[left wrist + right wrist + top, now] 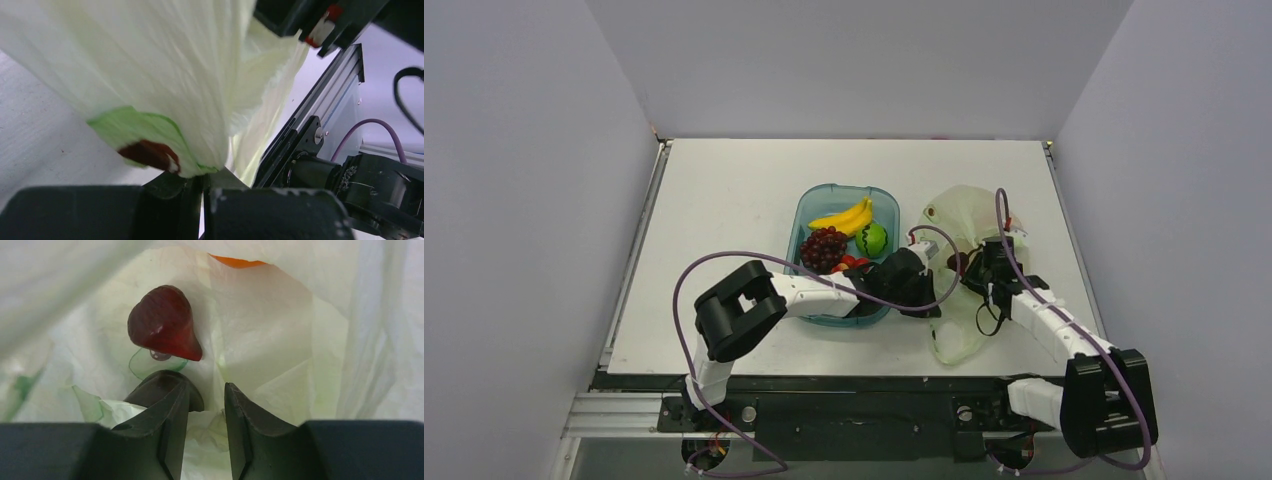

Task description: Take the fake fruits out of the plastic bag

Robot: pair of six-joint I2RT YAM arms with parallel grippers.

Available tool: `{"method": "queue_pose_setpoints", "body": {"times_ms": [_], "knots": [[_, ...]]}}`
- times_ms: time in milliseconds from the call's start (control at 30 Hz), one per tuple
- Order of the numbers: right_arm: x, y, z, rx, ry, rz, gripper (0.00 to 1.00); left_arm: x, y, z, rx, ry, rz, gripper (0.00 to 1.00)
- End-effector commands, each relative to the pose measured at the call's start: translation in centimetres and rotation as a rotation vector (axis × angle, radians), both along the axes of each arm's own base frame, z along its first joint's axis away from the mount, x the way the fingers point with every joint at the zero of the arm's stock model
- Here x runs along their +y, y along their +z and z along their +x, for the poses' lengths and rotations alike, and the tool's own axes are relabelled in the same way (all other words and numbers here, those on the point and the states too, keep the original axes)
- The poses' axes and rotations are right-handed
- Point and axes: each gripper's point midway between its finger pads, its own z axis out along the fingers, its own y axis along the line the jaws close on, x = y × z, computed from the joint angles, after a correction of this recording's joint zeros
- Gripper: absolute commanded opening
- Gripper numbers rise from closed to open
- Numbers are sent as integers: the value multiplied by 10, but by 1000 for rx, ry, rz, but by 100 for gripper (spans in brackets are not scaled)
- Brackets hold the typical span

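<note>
A bag fold [206, 421] hides the near side of the dark plum, so my left gripper should keep hold of the bag while my right gripper opens wide around the plum [161, 386].
The pale-green plastic bag [969, 215] lies right of the tray. My left gripper [932, 290] reaches across to its near-left edge and is shut on a fold of the bag [202, 172], which hangs lifted in front of that camera. A green and red-brown printed mark [145, 150] shows on the film. My right gripper [972, 268] is inside the bag mouth, its jaws a little apart and empty [206, 405]. A dark red plum [164, 324] lies just beyond its left fingertip. An orange fruit [235, 261] peeks out at the far end.
The clear teal tray [812, 205] holds a yellow banana bunch [844, 215], a green round fruit [871, 240], red pieces [849, 263] and a dark grape bunch [822, 248]. My left arm lies across the tray's near end. Grey walls stand on both sides.
</note>
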Motion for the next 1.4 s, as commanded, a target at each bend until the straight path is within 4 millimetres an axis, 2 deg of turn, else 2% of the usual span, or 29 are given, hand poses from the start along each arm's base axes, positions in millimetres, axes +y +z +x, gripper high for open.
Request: {"method": "queue_pose_setpoints", "body": {"times_ms": [0,133,300,367,467,533,567,600,667,767,833,967,1067,1167,1267,1333,1367], "knots": [[2,-8,-16,-2,-35,61,29,-9,10,0,-1,-15,-63,0],[0,-27,-20,47,-62,87,29,-12,9,-4,18,-28,-67,0],[9,-45,-19,149,-23,110,29,-11,3,-7,32,-35,-54,0],[9,-36,-15,117,-18,110,30,-9,-1,-9,37,-34,-43,0],[2,0,-5,7,-20,81,34,-7,-4,-10,41,-33,-38,0],[-1,25,0,-57,-14,60,40,-5,-6,-11,45,-32,-33,0],[0,30,0,-64,0,52,41,-4,-7,-12,46,-32,-31,0],[4,41,2,-97,18,63,43,-4,-7,-12,47,-31,-31,0],[17,52,3,-123,76,101,45,-3,-8,-12,49,-30,-32,0],[45,56,2,-123,147,159,43,-2,-9,-12,51,-26,-31,0],[61,50,1,-122,176,181,39,-3,-8,-12,51,-25,-33,0],[71,16,-2,-52,157,220,29,-1,-7,-12,48,-19,-31,0],[73,-14,-5,7,134,239,24,2,-5,-12,43,-15,-30,0],[63,-41,-5,79,86,223,23,4,-6,-12,43,-12,-22,0],[49,-49,5,100,49,214,23,4,-7,-12,46,-12,-21,0],[46,-49,5,115,51,212,23,4,-8,-13,50,-16,-19,0],[47,-41,7,94,58,215,23,4,-8,-13,49,-17,-18,0]]}}
